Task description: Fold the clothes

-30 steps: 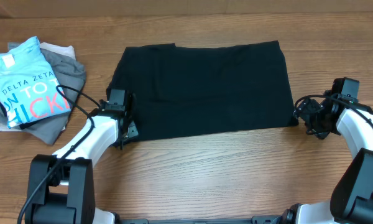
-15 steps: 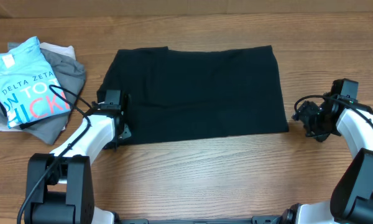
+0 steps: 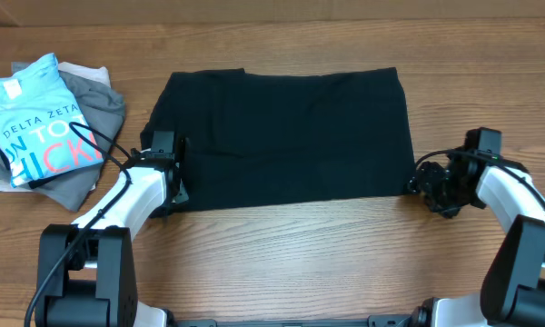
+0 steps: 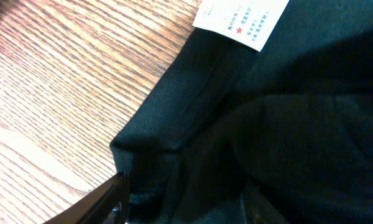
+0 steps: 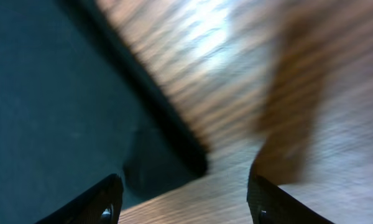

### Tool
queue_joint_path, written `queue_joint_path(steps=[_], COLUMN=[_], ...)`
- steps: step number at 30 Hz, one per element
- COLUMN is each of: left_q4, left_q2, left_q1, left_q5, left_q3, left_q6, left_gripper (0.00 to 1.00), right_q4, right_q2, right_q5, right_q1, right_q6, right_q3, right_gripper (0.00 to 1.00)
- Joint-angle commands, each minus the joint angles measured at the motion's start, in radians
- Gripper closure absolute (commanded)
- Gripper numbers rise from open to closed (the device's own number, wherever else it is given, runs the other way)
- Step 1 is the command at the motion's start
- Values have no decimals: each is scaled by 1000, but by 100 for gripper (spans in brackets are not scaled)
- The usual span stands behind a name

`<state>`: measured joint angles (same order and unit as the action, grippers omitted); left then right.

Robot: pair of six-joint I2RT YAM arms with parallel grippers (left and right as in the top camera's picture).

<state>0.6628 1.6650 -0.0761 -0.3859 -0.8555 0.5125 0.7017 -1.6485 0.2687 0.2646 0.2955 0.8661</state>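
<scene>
My two grippers should pull the garment's near corners level before they take the far corners [image 3: 176, 80], because the black garment's near edge [image 3: 291, 201] slants and bunches up at my left gripper.
The black garment [image 3: 286, 136] lies flat as a wide rectangle on the wooden table. My left gripper [image 3: 173, 193] sits at its lower left corner. In the left wrist view the jaws [image 4: 183, 202] are apart with bunched black fabric [image 4: 286, 124] between them, and a small white tag [image 4: 239, 22] shows at the hem. My right gripper [image 3: 420, 184] is at the garment's lower right corner. In the right wrist view its jaws [image 5: 183, 199] are open, with the garment's corner [image 5: 50, 93] just ahead and bare wood between the fingers.
A light blue tee with lettering [image 3: 41, 118] lies on grey garments [image 3: 104, 100] at the far left. A black cable [image 3: 109, 150] loops from the left arm's wrist back along the arm. Bare wooden table [image 3: 291, 254] lies in front of the garment.
The garment slid left with my left gripper, then stopped. My right gripper, left behind off the garment's right edge, has moved left to its lower right corner.
</scene>
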Motion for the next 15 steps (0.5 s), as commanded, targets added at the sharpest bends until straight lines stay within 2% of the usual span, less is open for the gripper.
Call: queue_joint_path(steps=[1,2,4,5,6,7,9,11,15], left_q4=[19,21,22,24,27,33,45,69,158], left_q2=[27,27,27,27,27,27,27,27,27], left_q1=[10,10,10,10,10,10,10,11,10], left_q5=[-13,-12,-8,-6,-6,-6,-7,-6,28], left_q3=[8,8,8,8,8,8,8,8,8], left_q6=[-19,-19,-19,-19,-19,-19,-19,-20,-19], left_gripper=[41,43,43,43,43,43,45,55,52], right_q4=[-34,-46,-53,-53,-53,-53,-23,57,201], right_q2=[0,0,0,0,0,0,0,0,1], right_q5=[12,-3,-45,-84,-98,-121,-164,-238,-384], right_q1=[-51,-64,-76,-79,-79,-79,-77,-66,-48], right_q6=[-3,5,45,72,81,92,102,153,255], right_q3=[-10,-10,-10,-10,-10,-10,-10,-10,-10], right_gripper=[42,51,60,75,82,94,96,96,96])
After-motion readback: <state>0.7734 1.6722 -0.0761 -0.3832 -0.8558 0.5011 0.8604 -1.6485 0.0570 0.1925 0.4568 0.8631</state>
